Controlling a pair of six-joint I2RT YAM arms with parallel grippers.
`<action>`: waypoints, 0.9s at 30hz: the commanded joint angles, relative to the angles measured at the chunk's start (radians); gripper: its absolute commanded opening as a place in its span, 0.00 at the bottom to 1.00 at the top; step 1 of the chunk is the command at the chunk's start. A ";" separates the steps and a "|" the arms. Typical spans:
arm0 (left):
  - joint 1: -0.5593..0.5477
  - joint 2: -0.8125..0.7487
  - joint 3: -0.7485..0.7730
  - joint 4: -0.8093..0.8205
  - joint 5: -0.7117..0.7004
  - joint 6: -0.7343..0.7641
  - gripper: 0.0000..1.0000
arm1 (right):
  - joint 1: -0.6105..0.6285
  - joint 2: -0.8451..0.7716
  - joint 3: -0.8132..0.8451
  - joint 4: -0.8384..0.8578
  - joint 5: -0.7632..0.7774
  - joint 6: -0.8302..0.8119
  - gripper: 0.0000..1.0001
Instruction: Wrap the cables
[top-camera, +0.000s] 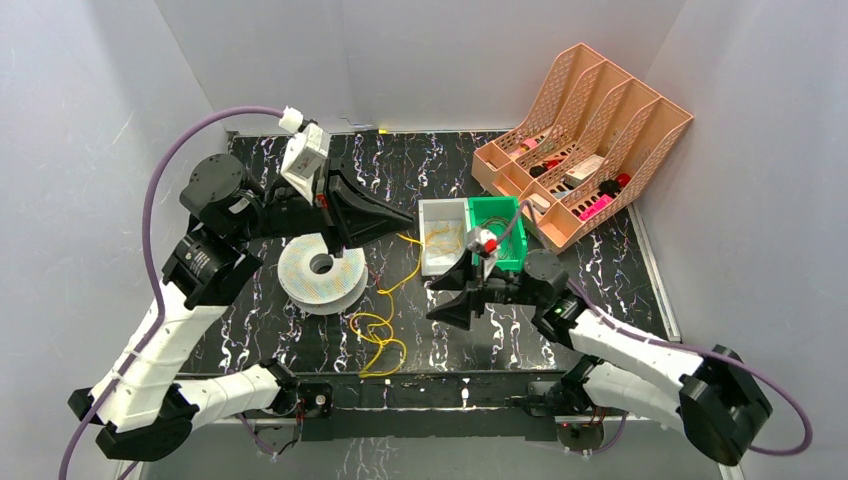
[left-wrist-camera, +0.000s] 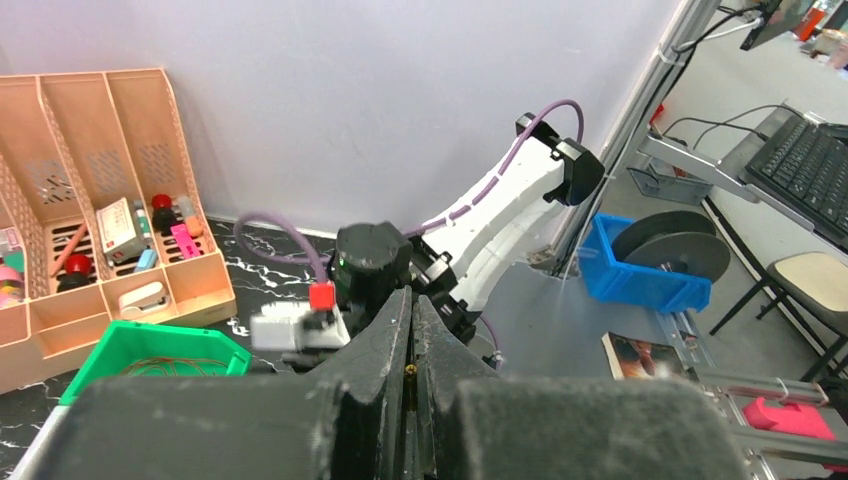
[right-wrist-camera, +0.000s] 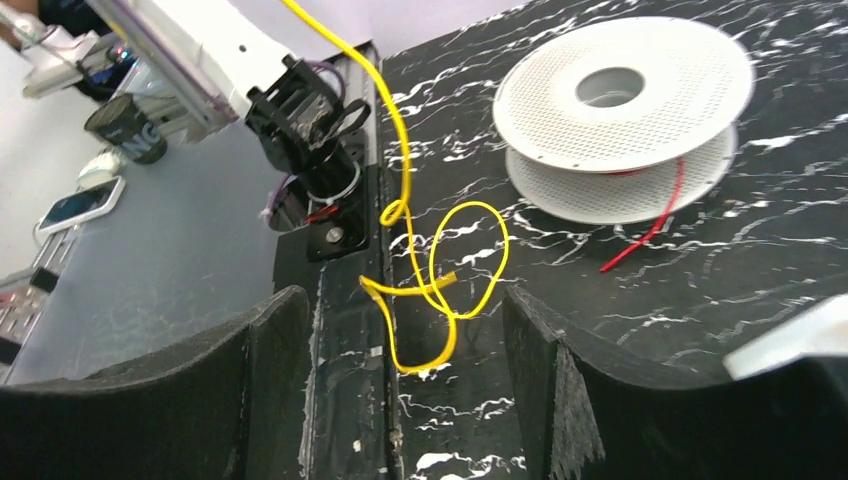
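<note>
My right gripper's open fingers are in line with the yellow cable (right-wrist-camera: 404, 155), which is hanging. The gripper should keep moving toward the hanging length (top-camera: 404, 281) until the fingers are on both sides of it, then close.
A yellow cable (top-camera: 385, 335) hangs from my left gripper (top-camera: 405, 222) down to a tangle of loops near the table's front edge. The left gripper (left-wrist-camera: 412, 295) is shut, with a speck of yellow cable (left-wrist-camera: 410, 370) pinched between its jaws. It is held above the table just right of the white round spool (top-camera: 322, 272). My right gripper (top-camera: 437, 300) is open and empty, low over the table, right of the loops. In the right wrist view its fingers (right-wrist-camera: 400, 300) straddle open space just short of the cable's loops (right-wrist-camera: 455, 278), with the spool (right-wrist-camera: 620, 110) beyond.
A white bin (top-camera: 443, 212) holding more yellow cables and a green bin (top-camera: 495, 205) with thin brown wires stand behind the right gripper. A peach file organiser (top-camera: 600, 110) fills the back right. A red wire (right-wrist-camera: 655, 225) trails from the spool.
</note>
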 joint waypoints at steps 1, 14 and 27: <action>-0.004 -0.012 0.059 0.028 -0.050 -0.023 0.00 | 0.073 0.082 0.060 0.132 0.038 -0.078 0.80; -0.004 -0.003 0.112 0.089 -0.134 -0.066 0.00 | 0.191 0.322 0.084 0.306 0.146 -0.099 0.84; -0.004 0.016 0.129 0.135 -0.150 -0.102 0.00 | 0.289 0.522 0.108 0.604 0.237 0.058 0.76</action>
